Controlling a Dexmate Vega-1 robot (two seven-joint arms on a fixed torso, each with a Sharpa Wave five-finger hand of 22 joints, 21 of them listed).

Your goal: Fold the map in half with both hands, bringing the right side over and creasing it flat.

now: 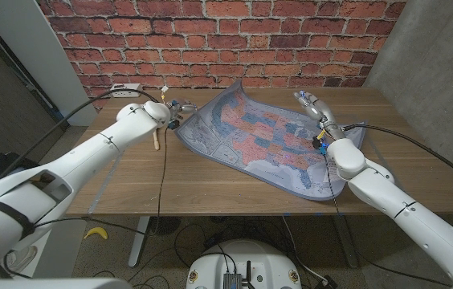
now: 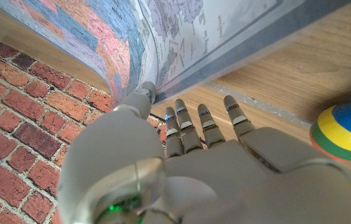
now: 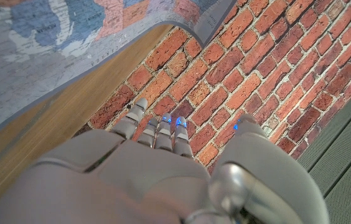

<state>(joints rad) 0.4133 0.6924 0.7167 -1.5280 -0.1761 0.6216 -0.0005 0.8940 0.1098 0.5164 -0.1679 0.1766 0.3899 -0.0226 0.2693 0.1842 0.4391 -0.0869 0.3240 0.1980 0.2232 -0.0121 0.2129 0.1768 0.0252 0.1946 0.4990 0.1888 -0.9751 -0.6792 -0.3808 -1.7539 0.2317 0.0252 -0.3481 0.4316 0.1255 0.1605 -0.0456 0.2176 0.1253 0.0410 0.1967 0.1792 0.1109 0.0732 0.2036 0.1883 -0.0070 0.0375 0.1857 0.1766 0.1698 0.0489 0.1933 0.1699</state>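
Note:
The map's far corner (image 1: pixel 238 83) bends smoothly upward from the wood, so I expect the map to bow into a puffy fold when I bring its side over.
A colourful map of the United States (image 1: pixel 267 136) lies slantwise on the wooden table (image 1: pixel 210 181), its far corner (image 1: pixel 238 85) curled up off the wood. My left hand (image 1: pixel 169 111) stands at the map's left edge with its fingers (image 2: pixel 203 121) spread over the table. Its thumb (image 2: pixel 143 96) touches the lifted map border (image 2: pixel 225 68). At the map's right edge my right hand (image 1: pixel 315 108) reaches up with straight fingers (image 3: pixel 163 127) and holds nothing. The curled map edge (image 3: pixel 132 46) is beside it.
A striped toy in blue, yellow, green and red (image 2: pixel 345 132) sits on the table close to my left hand. A white box (image 1: pixel 125 88) is at the back left corner. The brick wall (image 1: pixel 226 40) runs right behind the table. Black cables cross the table.

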